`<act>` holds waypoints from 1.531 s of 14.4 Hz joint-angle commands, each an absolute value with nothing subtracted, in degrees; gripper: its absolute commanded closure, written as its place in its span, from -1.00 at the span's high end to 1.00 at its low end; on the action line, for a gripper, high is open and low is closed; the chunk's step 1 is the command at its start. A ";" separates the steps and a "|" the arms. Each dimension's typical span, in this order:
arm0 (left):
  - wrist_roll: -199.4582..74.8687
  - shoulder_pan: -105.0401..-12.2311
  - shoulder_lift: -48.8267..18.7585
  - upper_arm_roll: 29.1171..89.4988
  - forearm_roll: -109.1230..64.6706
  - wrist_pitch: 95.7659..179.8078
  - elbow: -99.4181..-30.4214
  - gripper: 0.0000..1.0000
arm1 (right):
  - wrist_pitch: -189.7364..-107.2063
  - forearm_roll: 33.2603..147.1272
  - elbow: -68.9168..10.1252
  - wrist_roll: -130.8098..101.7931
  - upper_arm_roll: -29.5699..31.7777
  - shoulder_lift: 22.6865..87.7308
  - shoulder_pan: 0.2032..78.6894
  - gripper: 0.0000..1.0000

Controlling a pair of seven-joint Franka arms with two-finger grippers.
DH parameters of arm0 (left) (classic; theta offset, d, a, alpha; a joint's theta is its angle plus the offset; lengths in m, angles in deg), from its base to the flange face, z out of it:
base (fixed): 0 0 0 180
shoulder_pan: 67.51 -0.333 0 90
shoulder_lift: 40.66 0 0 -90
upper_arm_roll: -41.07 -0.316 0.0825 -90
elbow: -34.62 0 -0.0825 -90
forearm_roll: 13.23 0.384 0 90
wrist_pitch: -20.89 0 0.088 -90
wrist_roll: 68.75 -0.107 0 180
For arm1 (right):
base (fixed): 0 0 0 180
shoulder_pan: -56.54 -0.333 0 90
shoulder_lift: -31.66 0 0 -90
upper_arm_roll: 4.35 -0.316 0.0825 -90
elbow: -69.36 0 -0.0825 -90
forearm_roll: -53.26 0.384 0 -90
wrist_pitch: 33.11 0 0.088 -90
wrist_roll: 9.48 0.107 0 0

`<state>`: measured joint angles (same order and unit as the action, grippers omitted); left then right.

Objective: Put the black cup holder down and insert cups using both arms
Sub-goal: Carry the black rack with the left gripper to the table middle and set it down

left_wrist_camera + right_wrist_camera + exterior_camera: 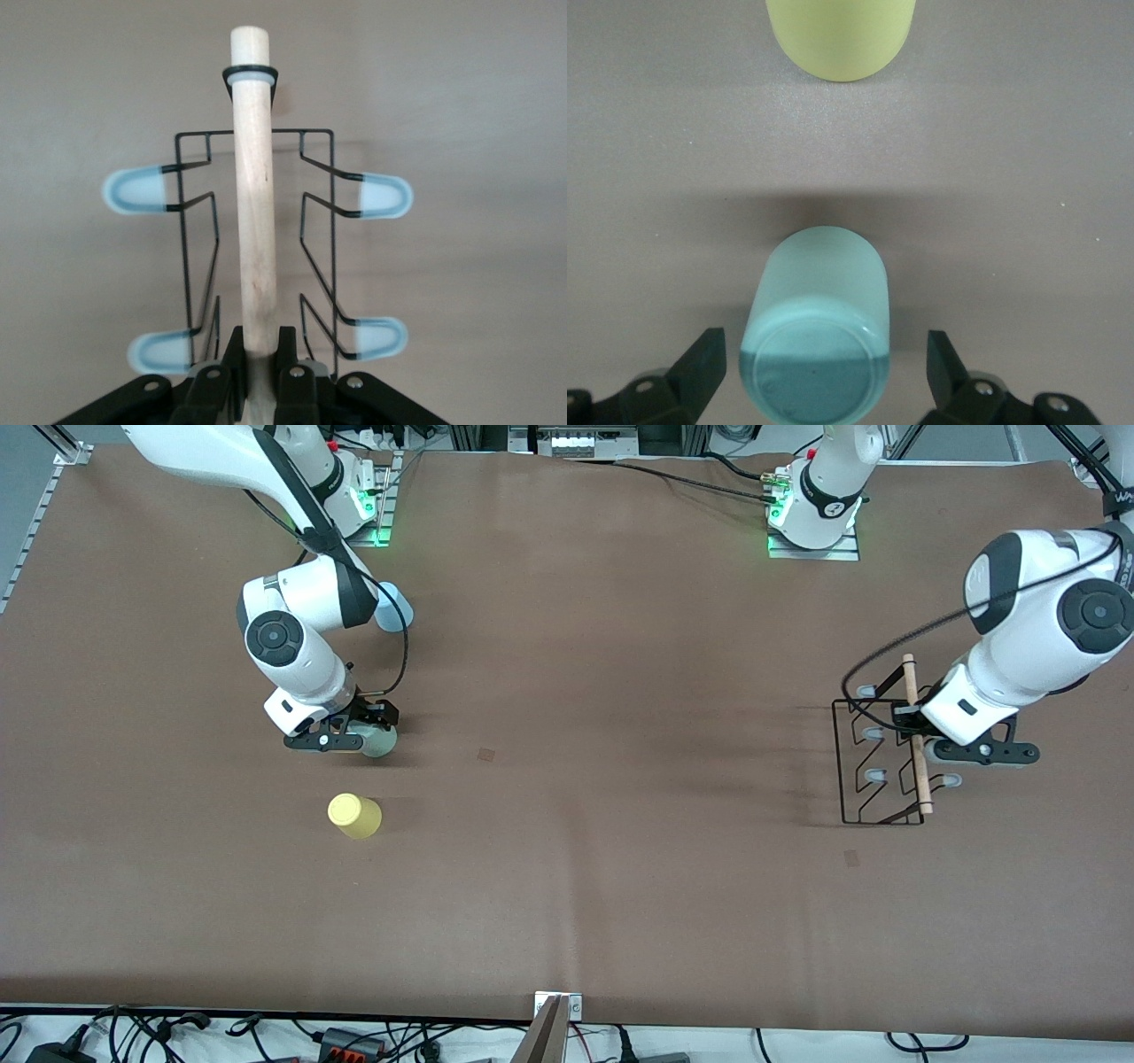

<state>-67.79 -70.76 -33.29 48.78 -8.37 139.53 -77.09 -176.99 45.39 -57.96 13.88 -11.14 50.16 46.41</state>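
I expect the sage green cup (379, 742) to slide upside down over a peg when I lower it, because pale blue pegs (874, 776) stick out of the black cup holder.
The black cup holder (855, 766) is at the left arm's end of the table, its wooden rod (917, 735) uppermost. My left gripper (911, 722) is shut on that rod (255, 221); its fingers (288, 359) press it from both sides, with pale blue pegs (385, 195) to either side. My right gripper (376, 733) is low over the sage green cup (381, 746). That cup (819, 301) stands upside down between the open fingers (700, 359), untouched. The yellow cup (354, 816) stands nearer the front camera. The light blue cup (396, 613) is half hidden by the right arm.
A brown mat (602, 797) covers the table. The yellow cup (840, 35) stands just past the green one in the right wrist view. Both arm bases (813, 522) stand along the table's back edge. Cables lie off the front edge.
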 commanded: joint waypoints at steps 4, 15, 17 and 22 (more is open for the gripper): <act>-55.51 -63.05 -25.64 54.96 -7.87 137.34 -64.72 -0.98 | -178.22 44.38 -58.61 15.31 -11.38 50.11 46.17 1.00; -29.04 -44.93 -14.21 54.87 -7.17 138.05 -55.38 -0.98 | -178.48 44.38 -57.73 14.34 -11.20 50.55 46.88 0.97; -27.97 -43.96 -13.15 54.96 -6.99 139.53 -55.30 -0.97 | -178.40 44.38 -57.73 14.34 -11.20 50.47 46.88 0.91; -27.96 -41.06 -11.21 54.87 -7.08 142.09 -55.38 -0.96 | -178.40 44.38 -57.64 14.25 -10.94 50.47 46.44 0.71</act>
<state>-28.85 -42.22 -12.22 55.25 -8.33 142.44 -57.63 -177.79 45.35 -57.93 13.99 -11.05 50.17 46.55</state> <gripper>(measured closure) 0.837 0.088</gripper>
